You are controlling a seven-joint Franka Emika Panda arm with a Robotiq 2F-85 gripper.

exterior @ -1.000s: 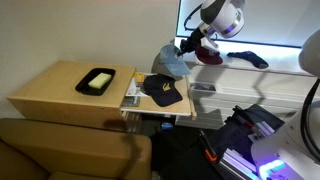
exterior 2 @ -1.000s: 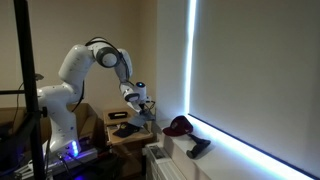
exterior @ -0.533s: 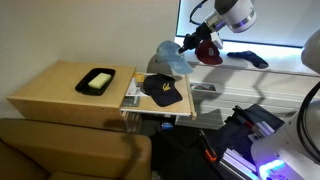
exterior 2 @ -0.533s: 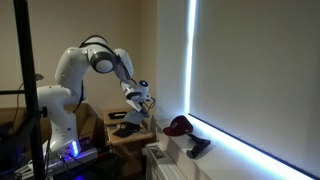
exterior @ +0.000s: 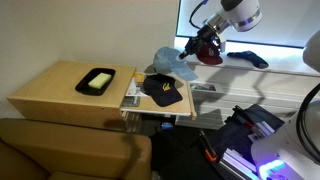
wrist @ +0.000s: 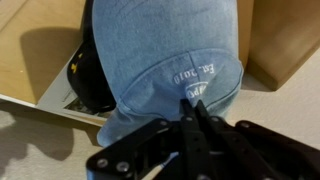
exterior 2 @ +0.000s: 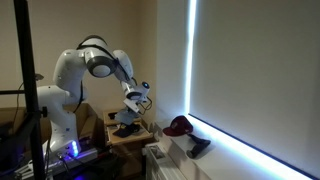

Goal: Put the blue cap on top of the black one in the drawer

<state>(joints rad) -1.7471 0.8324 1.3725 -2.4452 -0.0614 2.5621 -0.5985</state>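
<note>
I should lift the blue cap (exterior: 172, 63) and move it over the black cap (exterior: 161, 90) before lowering it, because it hangs off to one side of the black cap.
The blue cap (exterior: 170, 61) hangs from my gripper (exterior: 191, 47), which is shut on its back edge. It hangs off to one side of the black cap (exterior: 163, 91) with the yellow emblem, which lies in the open pale wood drawer (exterior: 133, 98). In the wrist view the blue cap (wrist: 165, 50) fills the middle, pinched between my jaws (wrist: 192, 105), and the black cap (wrist: 88, 80) peeks out at its left. In an exterior view the gripper (exterior 2: 134, 106) holds the cap low over the drawer area.
A black tray with pale contents (exterior: 98, 81) sits on the wooden cabinet top (exterior: 50, 88). A dark red cap (exterior: 208, 50) and a dark sock (exterior: 247, 58) lie on the sill. A brown sofa (exterior: 60, 150) stands in front.
My gripper has carried the blue cap a little higher and toward the black cap in the drawer. The grip has stayed shut on it.
</note>
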